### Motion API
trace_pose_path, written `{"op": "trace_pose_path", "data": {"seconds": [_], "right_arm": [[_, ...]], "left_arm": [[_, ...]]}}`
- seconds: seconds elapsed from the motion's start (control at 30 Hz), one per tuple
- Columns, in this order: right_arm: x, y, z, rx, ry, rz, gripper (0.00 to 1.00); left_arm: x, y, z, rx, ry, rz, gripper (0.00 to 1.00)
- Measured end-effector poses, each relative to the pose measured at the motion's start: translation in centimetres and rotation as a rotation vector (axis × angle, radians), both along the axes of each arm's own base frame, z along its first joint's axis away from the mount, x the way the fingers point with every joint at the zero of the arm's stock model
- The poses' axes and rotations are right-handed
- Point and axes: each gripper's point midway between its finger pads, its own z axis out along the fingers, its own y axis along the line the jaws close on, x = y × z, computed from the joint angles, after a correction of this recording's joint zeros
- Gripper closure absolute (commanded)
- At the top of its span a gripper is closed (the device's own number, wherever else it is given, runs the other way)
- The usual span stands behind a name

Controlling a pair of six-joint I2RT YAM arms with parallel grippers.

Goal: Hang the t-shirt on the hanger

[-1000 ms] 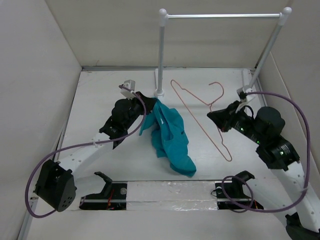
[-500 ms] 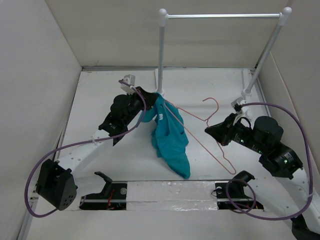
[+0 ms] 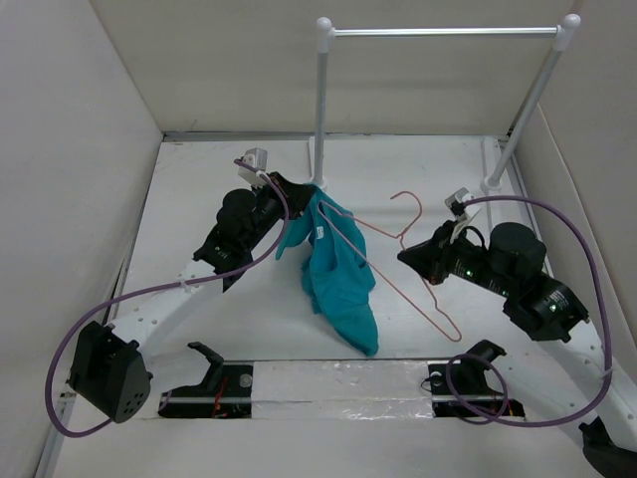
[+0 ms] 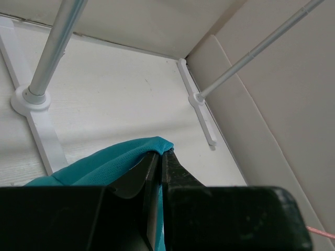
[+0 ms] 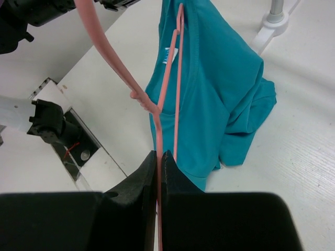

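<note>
The hanger arm's tip sits too shallow in the t-shirt, so my left gripper should draw the t-shirt's top edge over it while my right gripper feeds the hanger deeper.
The teal t-shirt hangs from my left gripper, which is shut on its top edge and holds it above the table. In the left wrist view the cloth is pinched between the closed jaws. My right gripper is shut on the red-pink wire hanger near its neck. One hanger arm reaches left across the shirt's upper part. In the right wrist view the wire runs from the closed jaws up over the shirt.
The white-and-silver rail stands at the back on two posts; its left post base is just behind my left gripper. Walls close in the table on the left, back and right. Black mounts sit at the near edge.
My right gripper has carried the hanger to the left, so its far arm now lies over the shirt. My left gripper has lifted the shirt, which hangs longer and narrower.
</note>
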Motion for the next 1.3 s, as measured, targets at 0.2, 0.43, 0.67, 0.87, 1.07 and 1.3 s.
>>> {"op": "trace_pose_path", "data": {"seconds": [0.2, 0.43, 0.67, 0.87, 1.07, 1.3], "right_arm": [[1.6, 1.3, -0.6, -0.022, -0.014, -0.017, 1.0], [2.3, 5.1, -1.3, -0.084, -0.082, 0.025, 1.0], [2.0, 8.6, -1.6, -0.112, -0.192, 0.032, 1.0], [5.0, 9.6, -1.5, -0.069, -0.244, -0.012, 1.0], [7.5, 8.8, -0.6, -0.042, -0.287, -0.043, 1.0], [4.0, 6.3, 6.1, 0.116, -0.448, 0.085, 1.0]], "left_arm": [[-0.4, -0.6, 0.0, 0.001, 0.0, -0.018, 1.0], [-0.8, -0.6, -0.9, 0.04, 0.018, -0.022, 1.0], [-1.7, 0.2, -0.4, 0.066, 0.019, -0.021, 1.0], [-3.2, 0.4, 1.7, 0.067, 0.002, -0.061, 1.0], [-4.8, 1.3, 4.8, 0.101, -0.016, -0.073, 1.0], [-6.4, 2.1, 10.2, 0.103, -0.086, -0.087, 1.0]]}}
